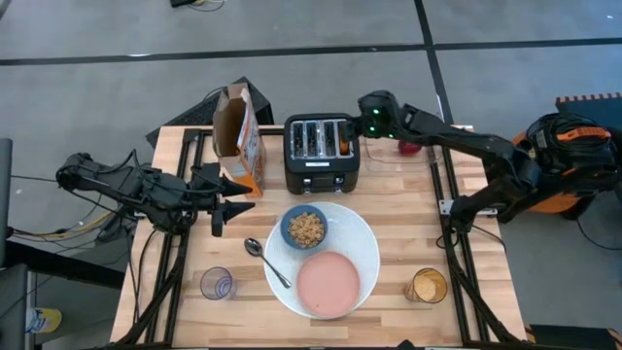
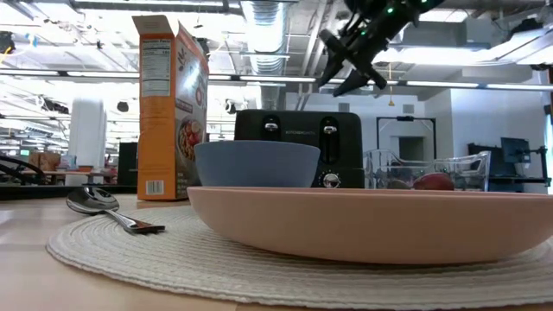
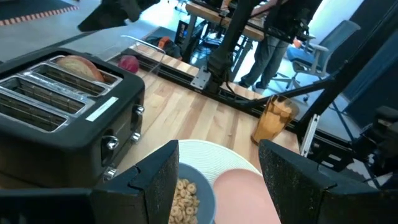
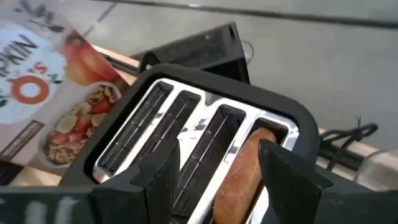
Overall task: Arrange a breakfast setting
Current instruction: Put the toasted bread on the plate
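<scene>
The bagel half's rim [image 1: 344, 147] sticks up above the toaster slot between the open fingers of my right gripper. So I keep going down until the fingers are at the bagel half's two sides [image 4: 239, 179], and then close them.
A large round white placemat [image 1: 366, 243] holds a small blue bowl [image 1: 304, 228] of brown cereal [image 1: 307, 229] and a small pink plate [image 1: 328, 284]. A metal spoon [image 1: 265, 260] lies at the white placemat's left rim. A bagel half [image 4: 242, 177] stands in the black toaster's [image 1: 323, 151] rightmost slot. My right gripper [image 4: 217, 152] is open above that slot, its fingers on either side of the bagel and clear of the toaster in the low view [image 2: 339, 78]. Red fruit [image 1: 410, 147] lies in a clear container at the far right. My left gripper [image 1: 233, 202] is open, left of the bowl.
A cereal box [image 1: 238, 136] stands left of the toaster. An empty glass [image 1: 218, 284] stands near the front left, and an amber glass near the front right. People stand beyond the table in the left wrist view [image 3: 273, 43].
</scene>
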